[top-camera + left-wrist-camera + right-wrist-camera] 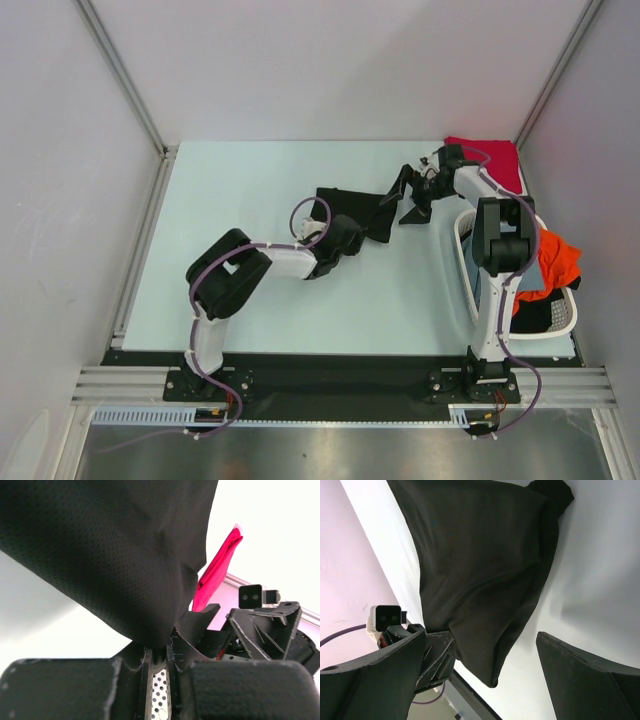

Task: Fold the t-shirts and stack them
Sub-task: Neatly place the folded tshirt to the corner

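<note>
My right gripper's fingers are open around the black t-shirt's side edge point(517, 622), so I should keep going in toward its folded corner point(553, 501) until they can grip the cloth.
A black t-shirt point(345, 205) lies bunched in the middle of the table, with one end lifted. My left gripper point(345, 240) is shut on its edge, and in the left wrist view the black cloth point(110, 555) hangs from the closed left gripper point(160, 652). My right gripper point(408, 198) is open just right of the shirt and holds nothing. In the right wrist view the right gripper point(481, 636) has its jaws spread wide around the cloth's point(480, 555) near end without touching it. A red t-shirt point(495, 160) lies at the back right corner and also shows in the left wrist view point(215, 575).
A white perforated basket point(466, 262) stands at the right edge behind the right arm. An orange t-shirt point(558, 258) hangs over its rim, with dark cloth point(535, 315) inside. White walls enclose the table on three sides. The left gripper's fingers point(420, 655) show in the right wrist view.
</note>
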Controlling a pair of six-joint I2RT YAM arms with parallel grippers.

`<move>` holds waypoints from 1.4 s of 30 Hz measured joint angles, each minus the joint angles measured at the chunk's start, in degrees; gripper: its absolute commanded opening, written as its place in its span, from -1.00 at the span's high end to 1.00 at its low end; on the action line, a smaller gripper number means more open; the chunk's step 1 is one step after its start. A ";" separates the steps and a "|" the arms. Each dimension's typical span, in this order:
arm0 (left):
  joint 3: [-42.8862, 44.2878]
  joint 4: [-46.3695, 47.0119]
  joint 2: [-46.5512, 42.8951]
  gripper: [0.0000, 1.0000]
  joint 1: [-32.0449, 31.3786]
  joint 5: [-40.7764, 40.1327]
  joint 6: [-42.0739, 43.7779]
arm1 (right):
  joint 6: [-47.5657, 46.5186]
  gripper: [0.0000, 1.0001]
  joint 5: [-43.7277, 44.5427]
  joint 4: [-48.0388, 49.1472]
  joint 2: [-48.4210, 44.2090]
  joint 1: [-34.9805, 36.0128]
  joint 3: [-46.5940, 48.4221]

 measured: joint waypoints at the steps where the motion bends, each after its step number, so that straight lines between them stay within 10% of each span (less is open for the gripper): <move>1: 0.00 0.00 -0.04 0.99 0.09 0.11 0.02 | 0.22 -1.00 -0.09 -0.02 0.33 0.00 0.00; 42: 0.70 -0.02 -2.38 1.00 1.05 0.46 0.02 | 20.06 -0.66 -3.02 15.04 4.85 0.79 -4.26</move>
